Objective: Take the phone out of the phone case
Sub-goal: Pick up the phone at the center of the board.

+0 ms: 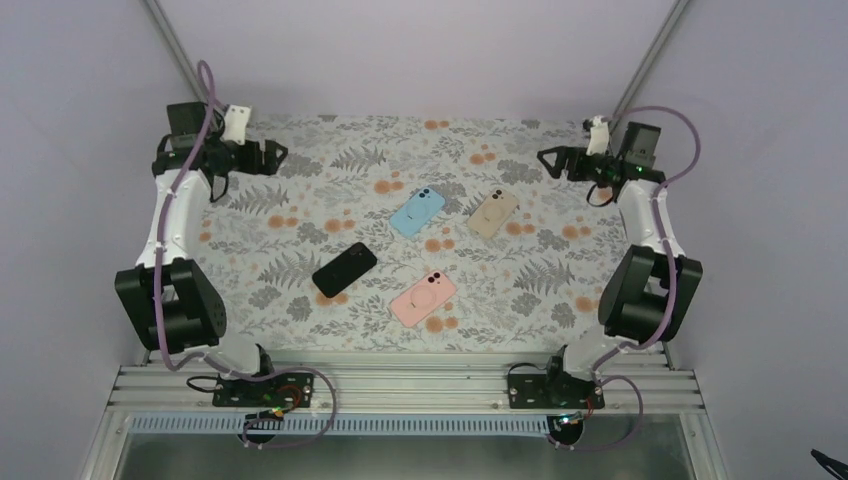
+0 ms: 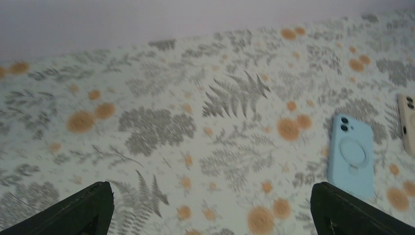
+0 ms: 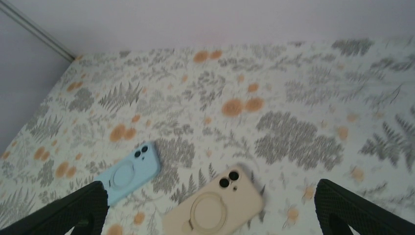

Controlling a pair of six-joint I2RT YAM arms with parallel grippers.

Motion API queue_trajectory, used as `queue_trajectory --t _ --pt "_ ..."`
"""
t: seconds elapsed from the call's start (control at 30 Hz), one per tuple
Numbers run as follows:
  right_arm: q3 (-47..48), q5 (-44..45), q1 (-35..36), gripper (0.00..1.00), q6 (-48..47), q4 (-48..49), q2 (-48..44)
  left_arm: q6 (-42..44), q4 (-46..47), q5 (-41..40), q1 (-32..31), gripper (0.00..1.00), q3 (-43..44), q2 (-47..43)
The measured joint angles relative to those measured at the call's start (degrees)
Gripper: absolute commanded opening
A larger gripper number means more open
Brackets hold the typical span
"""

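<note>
The black phone (image 1: 344, 270) is clear of the pink case, so I keep moving my open left gripper toward it until the fingers straddle its long edges (image 1: 353, 279).
Four phones lie on the patterned cloth. A light blue case (image 1: 417, 211) and a beige case (image 1: 493, 213) lie back-up at the middle; a pink case (image 1: 423, 298) lies nearer the front. A black phone (image 1: 344, 269) lies left of the pink one. My left gripper (image 1: 276, 155) hovers open at the far left, well away from all of them. My right gripper (image 1: 548, 158) hovers open at the far right. The left wrist view shows the blue case (image 2: 350, 155) beyond the right finger (image 2: 337, 208). The right wrist view shows the beige case (image 3: 215, 205) and the blue case (image 3: 128, 171) between the fingers (image 3: 80, 208), below them.
The floral cloth (image 1: 300, 215) covers the table up to the grey walls. Metal frame struts (image 1: 172, 45) rise at both back corners. The arms' bases (image 1: 240, 385) sit on the rail at the near edge.
</note>
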Motion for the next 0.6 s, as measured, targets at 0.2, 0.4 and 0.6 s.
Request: queue_trajectory --t 0.2,0.4,0.6 --pt "-14.5 3.2 2.3 0.99 2.2 5.3 -10.6 3.0 -0.7 -2.3 -4.8 1.0 -10.1 -7.6" --pt "-23.5 4.3 3.7 0.99 3.3 10.2 -21.7 9.0 -4.3 -3.4 -10.4 1.0 -15.4 -12.9" --pt "-24.1 3.6 4.1 0.99 4.3 12.9 -23.8 14.5 -8.4 -6.4 -17.6 1.0 -20.4 -14.2"
